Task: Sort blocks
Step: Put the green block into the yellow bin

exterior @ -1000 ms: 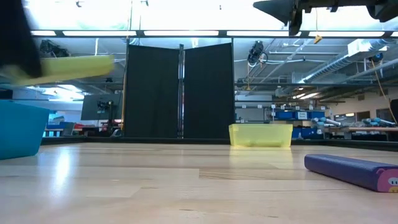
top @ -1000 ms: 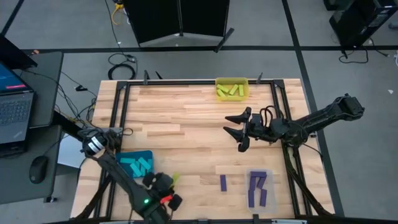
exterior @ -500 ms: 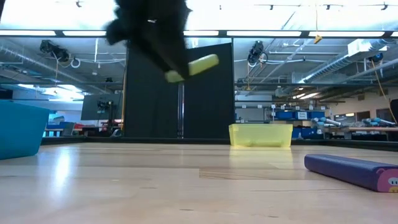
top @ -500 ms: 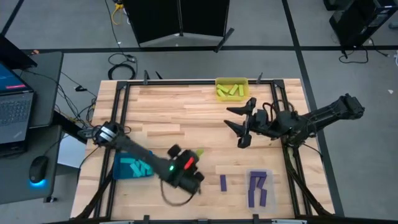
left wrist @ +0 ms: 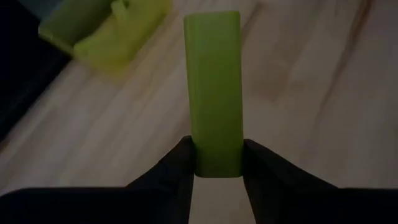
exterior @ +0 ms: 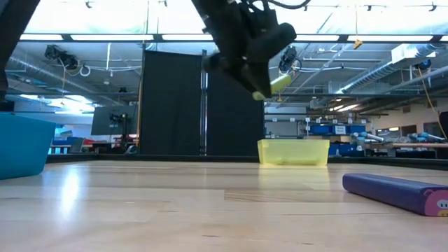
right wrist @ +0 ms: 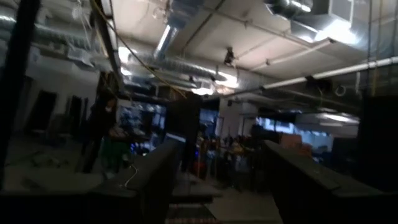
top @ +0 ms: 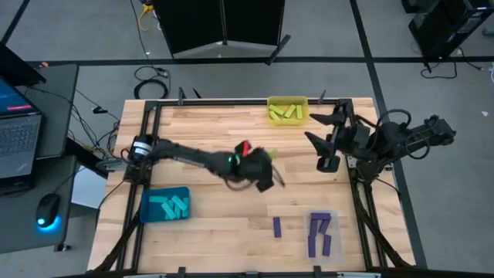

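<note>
The yellow-green block (exterior: 281, 82) in my left gripper is higher than the yellow bin's rim, so I should keep moving it until it is above the bin's opening (top: 288, 111).
My left gripper (top: 267, 165) hangs over the middle of the table, shut on a yellow-green block (left wrist: 213, 93) that also shows in the low view (exterior: 280, 84). The yellow bin (top: 288, 109) at the far edge holds several yellow-green blocks. The teal bin (top: 165, 205) at the near left holds cyan blocks. The clear bin (top: 322, 233) at the near right holds purple blocks, and one purple block (top: 277, 226) lies flat on the table beside it. My right gripper (top: 321, 141) is open, raised by the right edge, touching nothing. My left gripper pinches the yellow-green block between its two fingers by one end (left wrist: 217, 163). The rest of the bar sticks straight out past the fingertips (left wrist: 181, 155). The block is lifted clear of the table and slants upward in the low view.
The loose purple block (exterior: 395, 192) lies near the low camera. Black rails run along the table's left, far and right sides. Bare wood lies between my left gripper and the yellow bin (exterior: 293, 152).
My left arm has swung from the near left corner by the teal bin across to the table's middle, toward the far right, carrying the yellow-green block closer to the yellow bin. My right gripper has drawn back toward the right edge.
</note>
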